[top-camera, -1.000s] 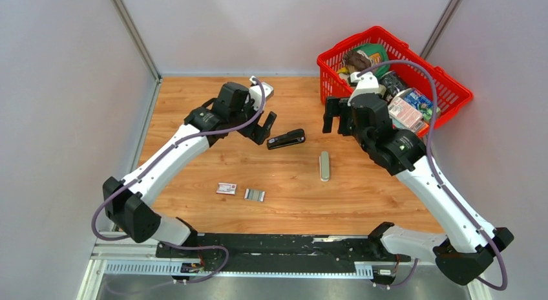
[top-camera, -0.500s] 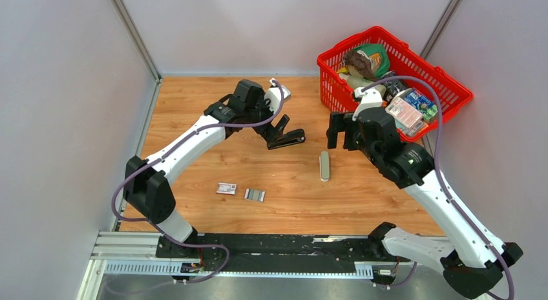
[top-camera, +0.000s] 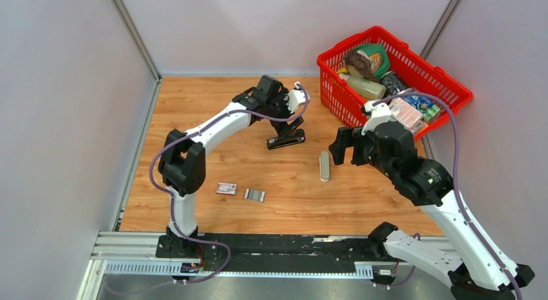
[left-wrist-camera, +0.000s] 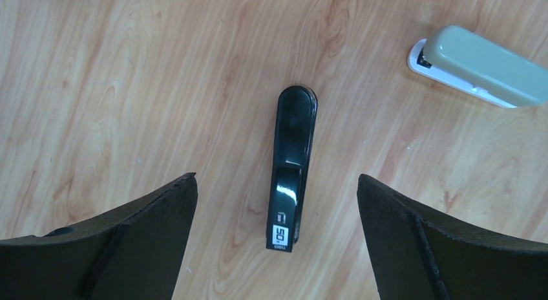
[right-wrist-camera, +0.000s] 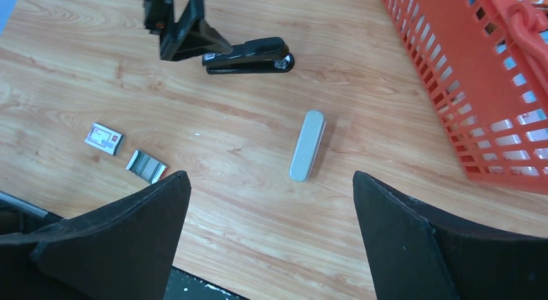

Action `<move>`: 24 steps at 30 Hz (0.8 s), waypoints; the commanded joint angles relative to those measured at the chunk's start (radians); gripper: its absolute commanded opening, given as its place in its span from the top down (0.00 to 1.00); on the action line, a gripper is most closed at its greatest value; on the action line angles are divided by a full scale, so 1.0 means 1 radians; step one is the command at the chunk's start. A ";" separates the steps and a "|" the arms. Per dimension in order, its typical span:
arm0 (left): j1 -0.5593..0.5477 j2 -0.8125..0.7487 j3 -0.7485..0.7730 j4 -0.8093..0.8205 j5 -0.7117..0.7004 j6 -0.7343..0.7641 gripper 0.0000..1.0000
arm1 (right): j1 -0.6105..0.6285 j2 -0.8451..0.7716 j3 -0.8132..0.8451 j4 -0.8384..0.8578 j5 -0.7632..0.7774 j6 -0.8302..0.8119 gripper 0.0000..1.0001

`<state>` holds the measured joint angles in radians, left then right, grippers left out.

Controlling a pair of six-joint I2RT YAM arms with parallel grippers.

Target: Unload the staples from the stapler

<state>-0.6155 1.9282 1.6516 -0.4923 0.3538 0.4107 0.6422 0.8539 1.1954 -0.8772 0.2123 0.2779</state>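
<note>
The black stapler's narrow width (left-wrist-camera: 289, 174) has my left gripper's open fingers set across it, so I keep going down toward its rounded end (left-wrist-camera: 297, 101) until they close on it.
The black stapler (top-camera: 286, 141) lies shut and flat on the wooden table, left of centre. My left gripper (top-camera: 291, 127) hangs open just above it. In the left wrist view the stapler (left-wrist-camera: 292, 167) lies lengthwise between the two spread fingers, and neither finger touches it. My right gripper (top-camera: 346, 150) is open and holds nothing; it hovers to the right of a pale grey oblong object (top-camera: 324, 165). The right wrist view shows the stapler (right-wrist-camera: 249, 56) with the left gripper's fingers (right-wrist-camera: 187, 32) over its left end. A short ribbed strip of staples (top-camera: 254, 194) lies near the table's front.
A small red-and-white box (top-camera: 226, 188) sits just left of the staples strip. A red basket (top-camera: 336, 96) full of assorted items stands at the back right, close to my right arm. Grey walls close in the table on the left, back and right.
My left arm has swung right and stretched out, bringing its open gripper from left of the stapler to over it. My right arm has pulled back toward the front right. The stapler has not moved.
</note>
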 commanded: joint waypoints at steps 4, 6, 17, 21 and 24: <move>-0.004 0.121 0.128 -0.025 0.068 0.111 0.00 | 0.001 -0.010 -0.031 -0.002 -0.077 0.007 0.00; -0.004 0.144 0.139 -0.025 0.074 0.126 0.00 | 0.001 -0.006 -0.033 0.001 -0.082 0.006 0.00; -0.012 0.236 0.162 -0.019 0.080 0.166 0.00 | 0.001 0.037 -0.033 0.020 -0.083 0.010 0.00; -0.023 0.267 0.163 -0.025 0.056 0.189 0.00 | 0.001 0.063 -0.042 0.040 -0.103 0.015 0.00; -0.026 0.279 0.159 -0.019 0.054 0.192 0.01 | 0.002 0.086 -0.034 0.034 -0.108 0.017 0.00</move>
<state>-0.6273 2.1914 1.7763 -0.5087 0.3954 0.5591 0.6422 0.9176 1.1580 -0.8761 0.1284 0.2848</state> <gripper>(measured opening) 0.996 0.998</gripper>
